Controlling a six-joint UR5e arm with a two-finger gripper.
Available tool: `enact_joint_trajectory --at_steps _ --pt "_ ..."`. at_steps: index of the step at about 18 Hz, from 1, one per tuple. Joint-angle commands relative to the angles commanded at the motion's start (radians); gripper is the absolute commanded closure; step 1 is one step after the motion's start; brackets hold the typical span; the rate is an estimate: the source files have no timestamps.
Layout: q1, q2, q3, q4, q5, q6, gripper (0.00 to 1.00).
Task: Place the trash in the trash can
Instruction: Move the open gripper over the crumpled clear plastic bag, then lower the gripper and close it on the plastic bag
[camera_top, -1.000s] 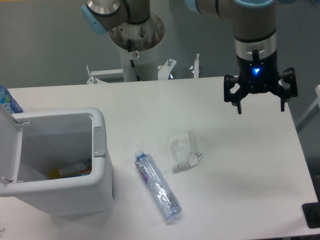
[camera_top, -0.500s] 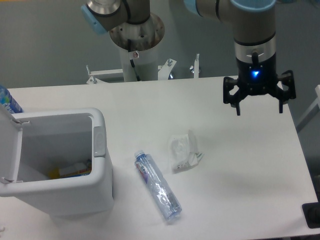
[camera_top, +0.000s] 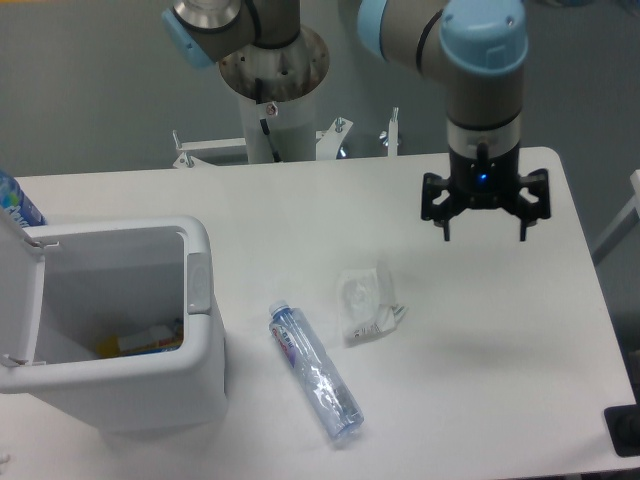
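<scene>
The crumpled wrapper (camera_top: 367, 306) shows thin, loose folds (camera_top: 384, 284). It will hang down limp and open out when I carry it by a corner.
A crumpled clear-whitish wrapper (camera_top: 367, 301) lies on the white table near its middle. Left of it and nearer the front, a slim clear water bottle (camera_top: 314, 371) with a blue-and-red label lies on its side, cap toward the bin. The white trash can (camera_top: 205, 350) stands at the left with its lid swung open; a yellow-orange item shows at its bottom. My gripper (camera_top: 484, 229) hangs open above the table, up and to the right of the wrapper, with nothing between its fingers.
A bright blue-wrapped bottle (camera_top: 14, 203) peeks in at the left edge behind the bin's lid. The arm's base column (camera_top: 277, 105) stands behind the table. A dark object (camera_top: 625, 430) sits at the table's front right corner.
The gripper has moved left and slightly lower, closer to the wrapper, still open. Wrapper, bottle and bin have not moved.
</scene>
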Motion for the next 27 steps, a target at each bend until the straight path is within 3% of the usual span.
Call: enact_joint_trajectory --at_steps 5,10,14,19,27 --pt "-0.041 -0.021 -0.094 0.006 0.002 -0.002 0.00" --pt "-0.097 -0.090 -0.102 0.015 0.005 -0.011 0.00" --pt "-0.112 -0.135 -0.134 0.106 0.011 -0.026 0.00" --pt "-0.112 -0.158 -0.143 0.115 0.020 -0.021 0.01" --pt "-0.112 -0.167 -0.138 0.137 0.071 -0.025 0.92"
